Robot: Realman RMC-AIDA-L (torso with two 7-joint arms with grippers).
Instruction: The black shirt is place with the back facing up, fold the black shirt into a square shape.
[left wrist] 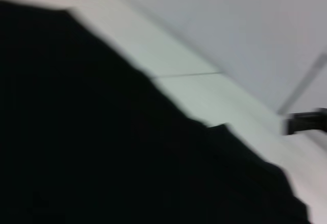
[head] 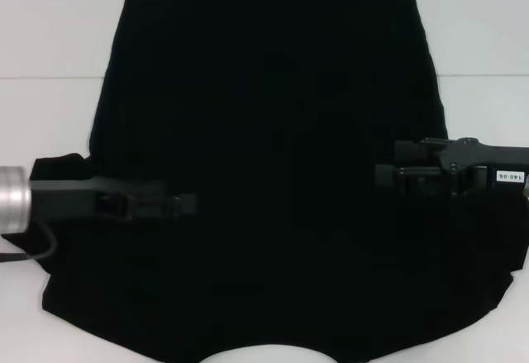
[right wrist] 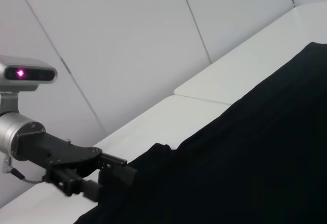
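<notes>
The sleeve point(head: 63, 167) sticks out, and my left gripper is past it, over the shirt's body. My left gripper should move back, grip the cuff and fold the sleeve in.
The black shirt point(head: 273, 115) lies spread flat on the white table point(head: 50, 32), plain black side up, with no print showing. Its hem is at the far side and its neckline curve is at the near edge. My left gripper point(head: 183, 204) reaches in from the left, low over the shirt's left part near the sleeve. My right gripper point(head: 384, 175) reaches in from the right over the shirt's right part. The shirt fills much of the left wrist view point(left wrist: 76, 132) and the right wrist view point(right wrist: 255, 147). The left gripper also shows in the right wrist view point(right wrist: 120, 175), at the cloth's edge.
White table surface shows to the left, right and far side of the shirt. A seam line crosses the table point(head: 41, 77). A pale wall point(right wrist: 127, 40) stands beyond the table. The right gripper shows far off in the left wrist view point(left wrist: 306, 122).
</notes>
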